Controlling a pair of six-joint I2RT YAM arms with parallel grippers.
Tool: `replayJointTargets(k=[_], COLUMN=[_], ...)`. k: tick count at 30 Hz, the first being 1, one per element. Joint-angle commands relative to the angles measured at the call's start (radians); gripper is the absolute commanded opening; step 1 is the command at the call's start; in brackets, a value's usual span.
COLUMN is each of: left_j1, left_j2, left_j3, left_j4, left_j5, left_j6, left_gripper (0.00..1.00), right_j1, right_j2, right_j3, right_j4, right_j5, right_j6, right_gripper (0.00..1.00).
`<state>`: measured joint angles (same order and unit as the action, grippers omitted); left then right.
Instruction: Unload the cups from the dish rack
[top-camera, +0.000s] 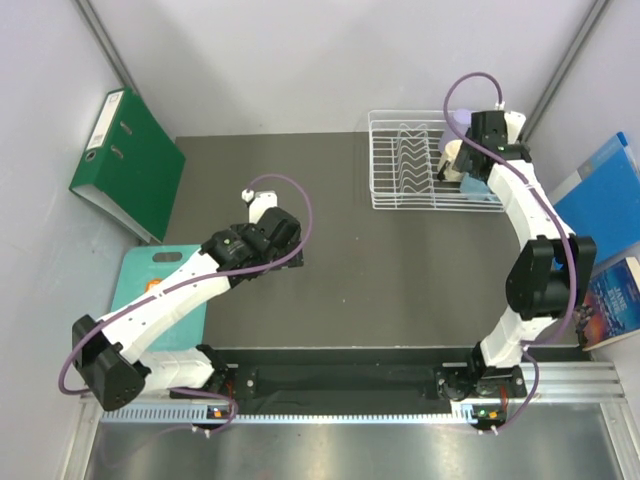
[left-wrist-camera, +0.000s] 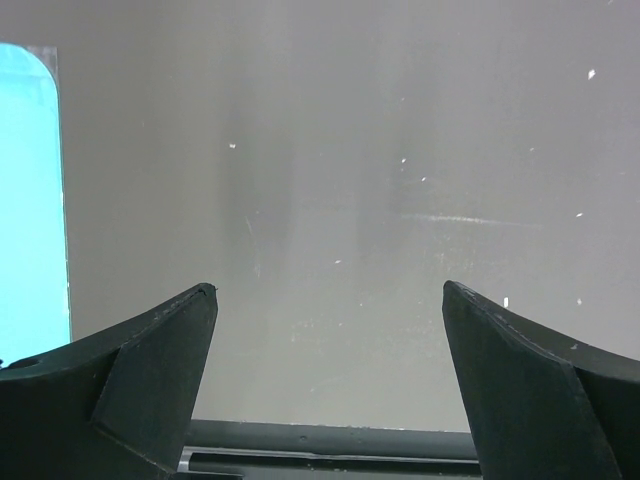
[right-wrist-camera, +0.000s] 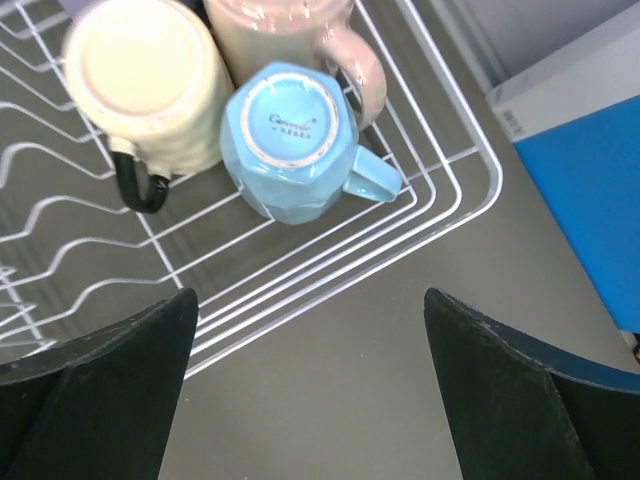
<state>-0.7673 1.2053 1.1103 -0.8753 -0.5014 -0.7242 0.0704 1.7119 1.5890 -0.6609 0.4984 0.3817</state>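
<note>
The cups (top-camera: 453, 162) sit close to the walls, cramping my right gripper, so it should back off while my left gripper pulls the rack's empty end (top-camera: 372, 168) toward the centre.
The white wire dish rack (top-camera: 400, 160) stands at the back right of the dark table. In its right end the cups sit upside down. A light blue cup with a handle (right-wrist-camera: 290, 140) is nearest the rack's corner. A cream cup with a black handle (right-wrist-camera: 140, 80) is beside it and a pink cup (right-wrist-camera: 300, 30) behind. A lavender cup (top-camera: 458, 120) shows at the far rim. My right gripper (right-wrist-camera: 310, 292) hangs open over the rack's edge, just short of the blue cup, holding nothing. My left gripper (left-wrist-camera: 330, 290) is open and empty over bare table at centre left.
A green binder (top-camera: 125, 165) leans on the left wall. A teal cutting board (top-camera: 150, 290) lies under the left arm. A blue folder (top-camera: 605, 200) and a book (top-camera: 615, 300) lie right of the rack. Walls close in the back.
</note>
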Motion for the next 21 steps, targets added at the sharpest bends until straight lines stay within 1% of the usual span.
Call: replayJointTargets(k=[1, 6, 7, 10, 11, 16, 21], left_j1=[0.000, 0.002, 0.000, 0.000, 0.000, 0.000, 0.000], left_j2=[0.026, 0.076, 0.080, 0.108, 0.118, 0.145, 0.155], left_j3=[-0.015, -0.014, -0.012, -0.003, 0.000, 0.002, 0.000], left_j4=[0.012, 0.016, 0.021, 0.024, 0.024, 0.025, 0.041], left_j5=[0.001, 0.009, 0.012, 0.014, 0.012, 0.004, 0.003], left_j6=[-0.020, -0.040, -0.040, -0.043, -0.046, -0.055, -0.066], left_gripper=[0.99, 0.99, 0.99, 0.99, 0.99, 0.99, 0.99], right_j1=[-0.030, -0.063, -0.105, -0.142, -0.149, -0.159, -0.159], right_j2=[0.003, 0.041, 0.057, 0.084, 0.095, 0.149, 0.144], right_j3=[-0.030, -0.015, -0.002, 0.012, 0.017, 0.054, 0.094], right_j4=[0.069, 0.099, 0.099, 0.116, 0.119, 0.121, 0.110], right_j5=[-0.026, -0.081, -0.086, -0.121, -0.142, -0.144, -0.192], right_j6=[-0.009, -0.015, -0.015, -0.014, -0.021, -0.029, 0.017], right_gripper=[0.93, 0.91, 0.91, 0.90, 0.90, 0.90, 0.92])
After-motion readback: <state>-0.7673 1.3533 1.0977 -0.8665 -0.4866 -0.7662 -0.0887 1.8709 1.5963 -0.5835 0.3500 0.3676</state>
